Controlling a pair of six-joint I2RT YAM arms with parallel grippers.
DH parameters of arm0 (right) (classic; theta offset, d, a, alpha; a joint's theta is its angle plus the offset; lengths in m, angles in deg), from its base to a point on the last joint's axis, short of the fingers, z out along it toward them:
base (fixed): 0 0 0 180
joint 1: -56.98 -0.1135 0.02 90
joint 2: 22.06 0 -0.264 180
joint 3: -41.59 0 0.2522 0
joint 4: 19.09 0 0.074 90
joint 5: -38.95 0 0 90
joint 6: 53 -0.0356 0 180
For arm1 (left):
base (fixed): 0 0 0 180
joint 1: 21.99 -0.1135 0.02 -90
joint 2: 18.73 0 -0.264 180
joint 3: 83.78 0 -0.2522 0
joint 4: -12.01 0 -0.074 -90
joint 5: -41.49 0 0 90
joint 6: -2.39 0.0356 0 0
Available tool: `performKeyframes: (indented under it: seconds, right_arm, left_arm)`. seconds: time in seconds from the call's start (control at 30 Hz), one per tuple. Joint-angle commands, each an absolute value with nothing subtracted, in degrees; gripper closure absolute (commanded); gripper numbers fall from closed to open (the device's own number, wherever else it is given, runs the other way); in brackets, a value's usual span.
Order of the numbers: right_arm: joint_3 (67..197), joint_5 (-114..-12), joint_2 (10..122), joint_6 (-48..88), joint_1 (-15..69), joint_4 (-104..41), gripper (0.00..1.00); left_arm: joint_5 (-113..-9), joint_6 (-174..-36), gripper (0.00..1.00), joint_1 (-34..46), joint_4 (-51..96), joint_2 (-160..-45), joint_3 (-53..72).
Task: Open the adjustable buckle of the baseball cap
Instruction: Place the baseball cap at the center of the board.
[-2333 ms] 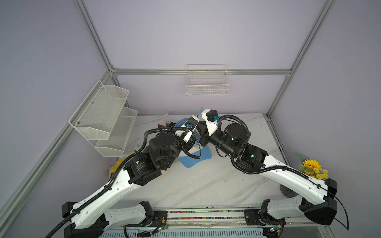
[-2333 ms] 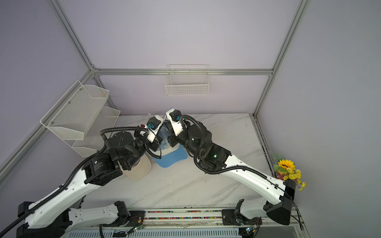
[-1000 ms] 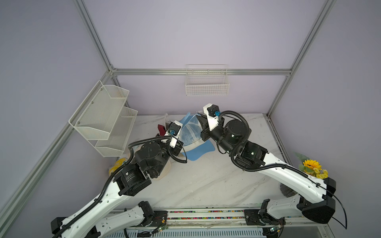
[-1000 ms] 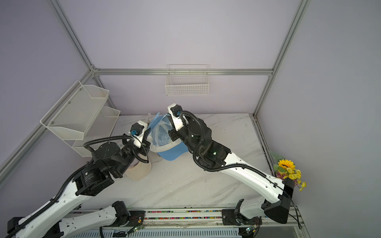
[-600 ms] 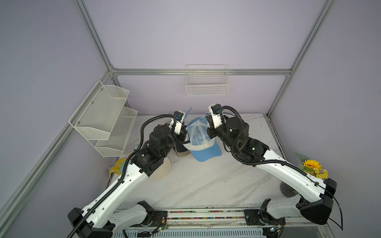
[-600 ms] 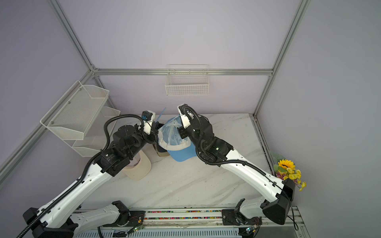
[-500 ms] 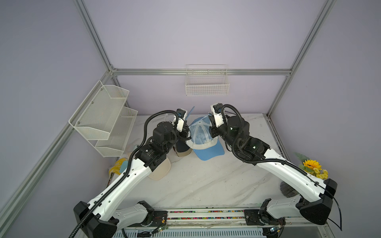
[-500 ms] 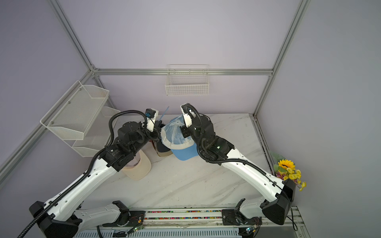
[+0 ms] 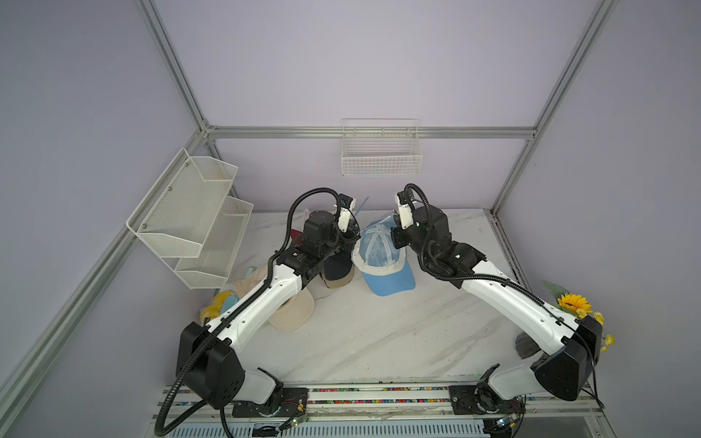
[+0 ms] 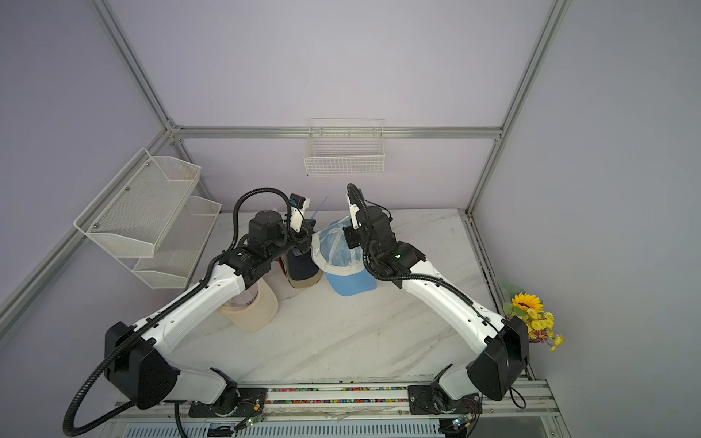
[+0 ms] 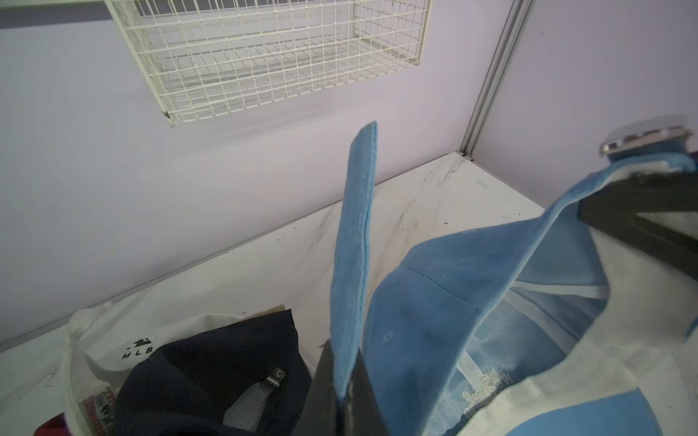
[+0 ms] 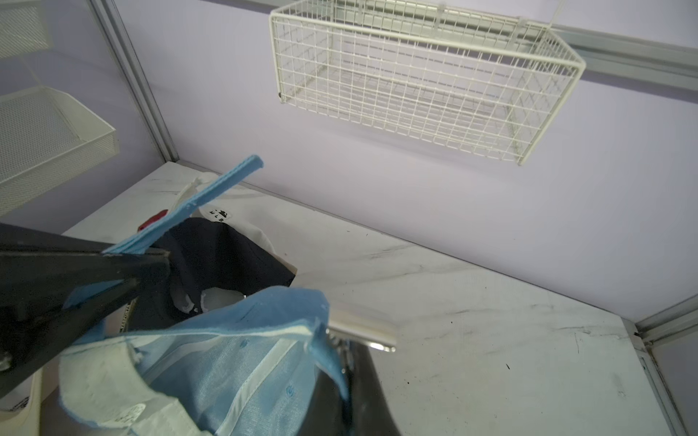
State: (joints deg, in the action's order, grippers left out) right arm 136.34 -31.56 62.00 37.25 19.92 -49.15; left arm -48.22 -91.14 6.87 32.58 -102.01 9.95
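Note:
The blue strap is clear of the metal buckle, so the robot's left gripper should go on lowering the cap until the cap touches the open tabletop, and then let go of the strap.
A light blue baseball cap hangs upside down above the table's back, stretched between both grippers, its brim pointing toward the front. My left gripper is shut on the cap's blue strap, whose free end sticks up. My right gripper is shut on the cap's back edge, right beside the metal buckle. In both wrist views strap and buckle are well apart.
A navy cap and a white MLB cap lie under the left gripper. A beige cap sits under the left forearm. There is a wire basket on the back wall, mesh shelves at left, and sunflowers at right.
Over the last second both grippers carried the cap rightward and came a little closer together, keeping it upside down with the strap drawn out to the left. In the last half second both grippers moved the cap down and further rightward.

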Motion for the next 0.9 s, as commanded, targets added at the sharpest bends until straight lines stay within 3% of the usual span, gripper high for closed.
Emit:
performKeyframes:
  seconds: [0.0, 0.87]
  right_arm:
    - [135.3, -32.5, 62.7, 35.2, 21.8, -49.8, 1.0]
    - [135.2, -38.7, 75.5, 32.7, 30.9, -48.1, 1.0]
  left_arm:
    - [-49.6, -92.6, 1.0, 5.8, 29.4, -103.1, 7.7]
    - [-54.2, -94.5, 1.0, 3.9, 25.9, -121.2, -1.2]
